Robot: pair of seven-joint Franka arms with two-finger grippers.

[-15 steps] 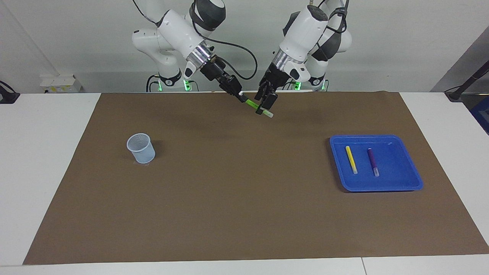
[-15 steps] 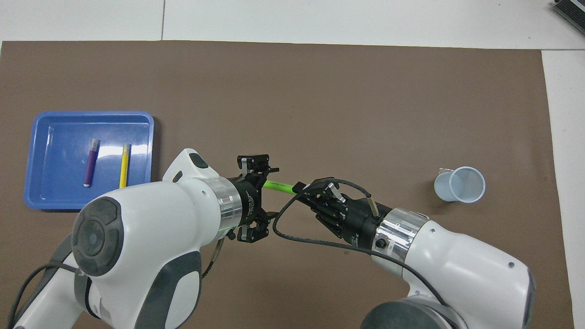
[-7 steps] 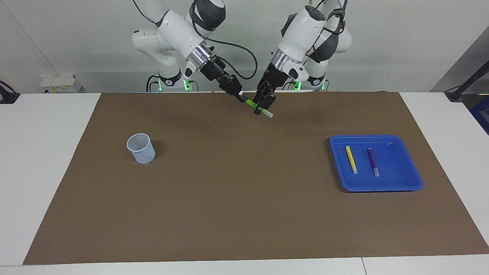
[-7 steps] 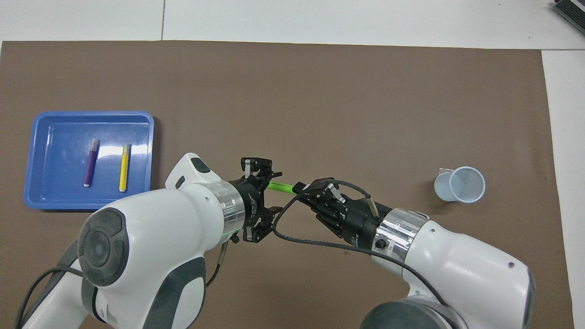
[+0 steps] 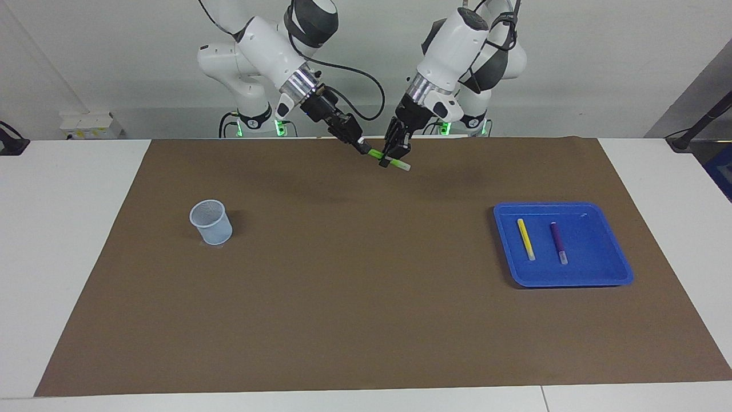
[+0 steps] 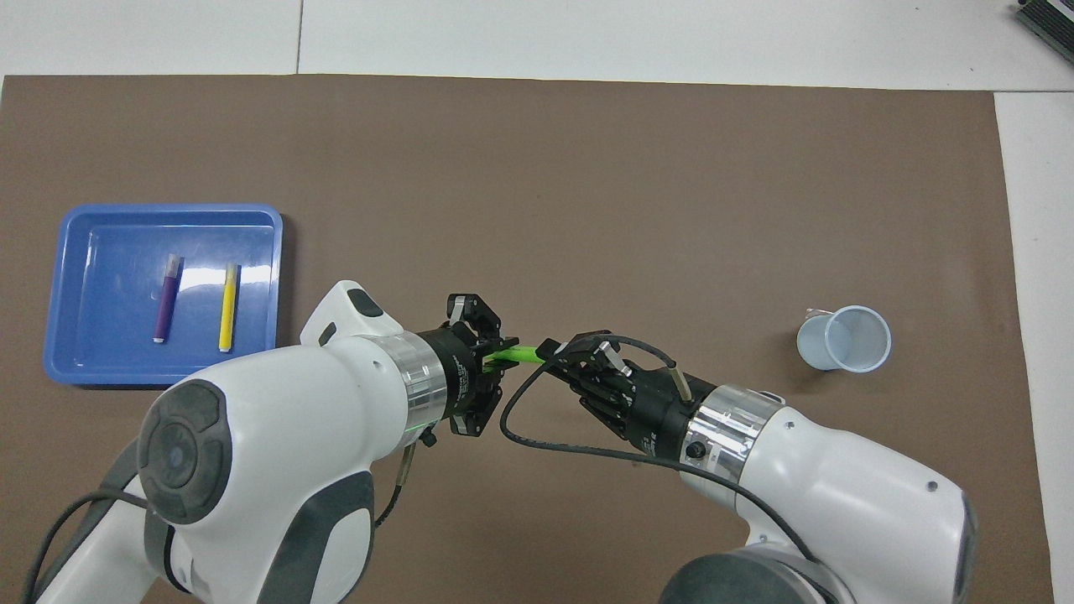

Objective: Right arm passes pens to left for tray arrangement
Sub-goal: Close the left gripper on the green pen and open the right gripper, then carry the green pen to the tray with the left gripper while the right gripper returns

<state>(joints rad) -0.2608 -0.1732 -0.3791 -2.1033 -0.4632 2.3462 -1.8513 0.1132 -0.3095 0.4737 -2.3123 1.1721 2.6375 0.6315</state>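
Observation:
The robot's two grippers both clamp the green pen [image 6: 518, 354], so next the right gripper opens and moves away before the left gripper sets the pen down next to the purple pen.
The green pen [image 5: 376, 154] [image 6: 522, 354] hangs in the air over the middle of the mat, gripped at both ends. My right gripper [image 5: 361, 147] [image 6: 550, 348] is shut on one end. My left gripper [image 5: 393, 160] [image 6: 495, 356] is shut on the pen near its pale tip. Toward the left arm's end of the table sits the blue tray [image 5: 563, 205] [image 6: 168, 210]. Inside it a yellow pen [image 5: 525, 238] [image 6: 227, 306] and a purple pen [image 5: 559, 242] [image 6: 167, 299] lie side by side, roughly parallel.
A small pale-blue mesh cup [image 5: 211, 222] [image 6: 843, 338] stands upright on the brown mat [image 5: 354, 297] toward the right arm's end. White tabletop [image 5: 63, 229] borders the mat on both ends.
My left gripper's fingers have closed onto the green pen; a second ago they stood open around it. Both grippers and the pen sit slightly lower.

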